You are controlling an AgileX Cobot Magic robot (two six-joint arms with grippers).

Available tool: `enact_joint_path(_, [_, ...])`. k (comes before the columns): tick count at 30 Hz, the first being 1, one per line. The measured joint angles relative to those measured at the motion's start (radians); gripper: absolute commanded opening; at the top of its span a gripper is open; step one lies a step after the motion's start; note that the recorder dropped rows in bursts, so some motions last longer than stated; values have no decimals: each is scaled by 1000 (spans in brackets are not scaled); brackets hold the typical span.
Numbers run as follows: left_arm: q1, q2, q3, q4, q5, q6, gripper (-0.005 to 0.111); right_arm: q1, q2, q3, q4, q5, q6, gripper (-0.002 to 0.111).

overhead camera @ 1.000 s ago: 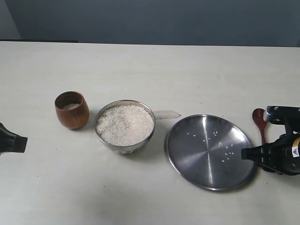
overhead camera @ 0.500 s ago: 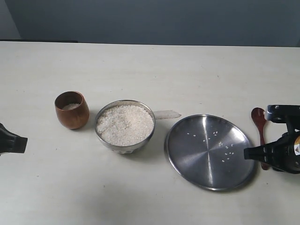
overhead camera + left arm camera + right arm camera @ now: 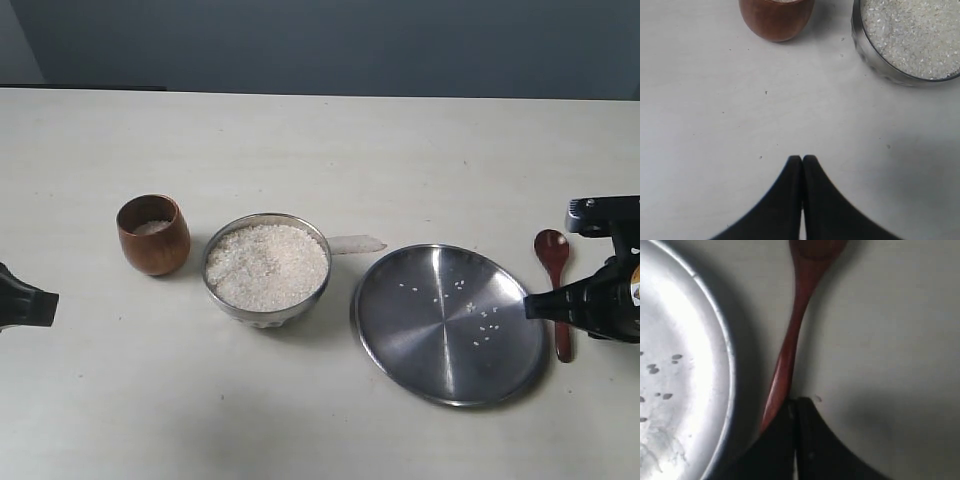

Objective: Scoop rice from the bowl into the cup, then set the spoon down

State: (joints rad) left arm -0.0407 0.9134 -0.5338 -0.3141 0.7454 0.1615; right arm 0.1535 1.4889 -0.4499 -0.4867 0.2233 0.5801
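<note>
Next, I open my shut right gripper, straddle the handle (image 3: pixel 564 342) and close before I lift the spoon, because the spoon's handle (image 3: pixel 776 399) runs outside that gripper, on the plate's side.
The steel bowl (image 3: pixel 262 317) heaped with white rice (image 3: pixel 267 265) stands left of centre, and the brown wooden cup (image 3: pixel 152 235) with a little rice in it is just to its left. The reddish spoon (image 3: pixel 553 262) lies flat on the table to the right of the plate. My right gripper (image 3: pixel 530 307) is shut. Its tips (image 3: pixel 795 402) sit over the spoon's handle (image 3: pixel 790 340), which runs out past one finger and is not between them. My left gripper (image 3: pixel 55 300) rests shut and empty near the cup (image 3: pixel 776 17) and the bowl (image 3: pixel 875 57).
A wide flat steel plate (image 3: pixel 440 340) with a few stray grains lies between bowl and spoon; its rim (image 3: pixel 727 365) is close beside the spoon handle. A pale flat strip (image 3: pixel 355 243) sticks out behind the bowl.
My right gripper has drifted to the right and slightly back, uncovering more of the spoon's handle. The spoon, bowl, cup and left gripper have stayed put.
</note>
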Motion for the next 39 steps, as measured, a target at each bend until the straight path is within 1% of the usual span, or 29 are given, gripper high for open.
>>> enact_joint_path(1, [0,0,0,0,0,0,0,0,0,0,0,-2,0,2])
enact_joint_path(3, [0,0,0,0,-2,0,0,0,0,0,-1,-2,0,13])
enact_joint_path(4, [0,0,0,0,-2,0,0,0,0,0,-2,-2,0,22])
enact_joint_path(7, [0,0,0,0,-4,0,0,0,11,0,-4,-2,2,41])
enact_joint_path(8, [0,0,0,0,-4,0,0,0,21,0,-4,-2,2,43])
enact_joint_path(12, [0,0,0,0,-4,0,0,0,39,0,0,-17,2,42])
enact_joint_path(20, [0,0,0,-2,-4,0,0,0,91,-2,0,-66,2,42])
enact_joint_path(29, [0,0,0,-2,-4,0,0,0,135,-6,0,-72,18,41])
enact_joint_path(31, [0,0,0,-2,-4,0,0,0,135,-6,0,-68,20,36])
enact_joint_path(35, [0,0,0,-2,-4,0,0,0,136,-14,-8,-40,41,21])
enact_joint_path(39, [0,0,0,-2,-4,0,0,0,136,-16,-27,-19,55,17])
